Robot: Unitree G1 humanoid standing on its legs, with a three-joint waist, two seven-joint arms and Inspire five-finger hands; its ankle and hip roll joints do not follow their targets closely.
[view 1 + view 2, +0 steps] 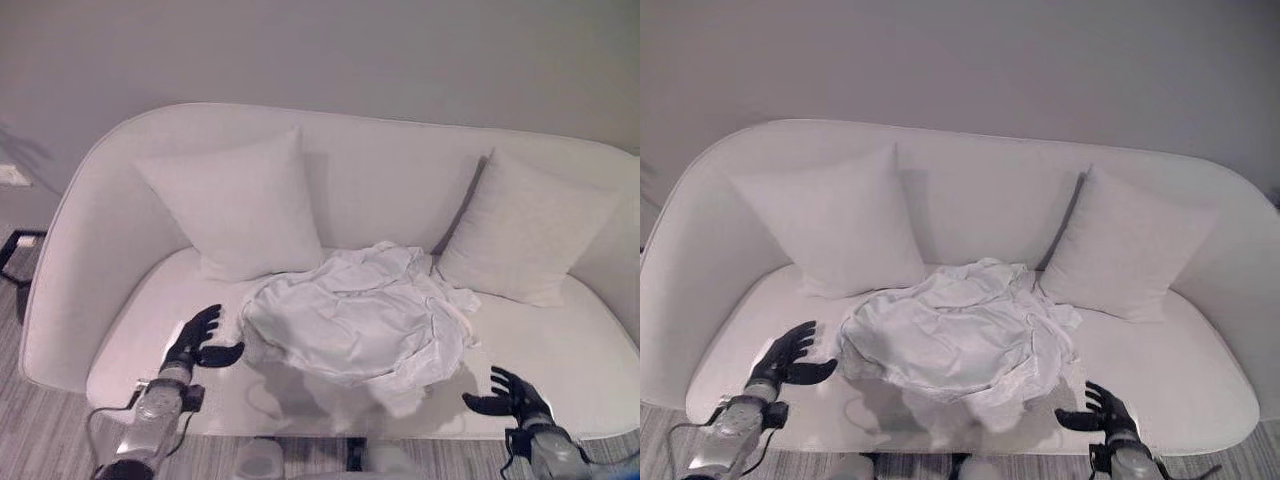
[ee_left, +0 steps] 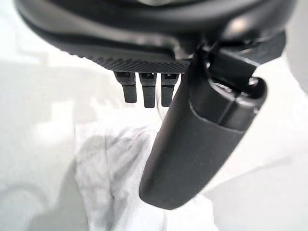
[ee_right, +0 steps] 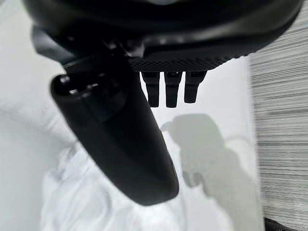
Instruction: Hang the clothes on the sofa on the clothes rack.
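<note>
The crumpled white garment will spread out wide and droop in the middle when the robot lifts the garment's ends, because it lies in loose, limp folds.
A crumpled white garment lies heaped in the middle of the white sofa seat, one fold reaching almost to the front edge. My left hand hovers just left of the heap, fingers straight and spread, holding nothing. My right hand is near the seat's front edge, right of the heap and a little apart from it, fingers also straight. The left wrist view shows the garment past the extended thumb; the right wrist view shows the cloth beside that hand's thumb.
Two white cushions lean on the sofa back, one at the left and one at the right. A grey wall rises behind. Striped grey carpet lies in front of the sofa.
</note>
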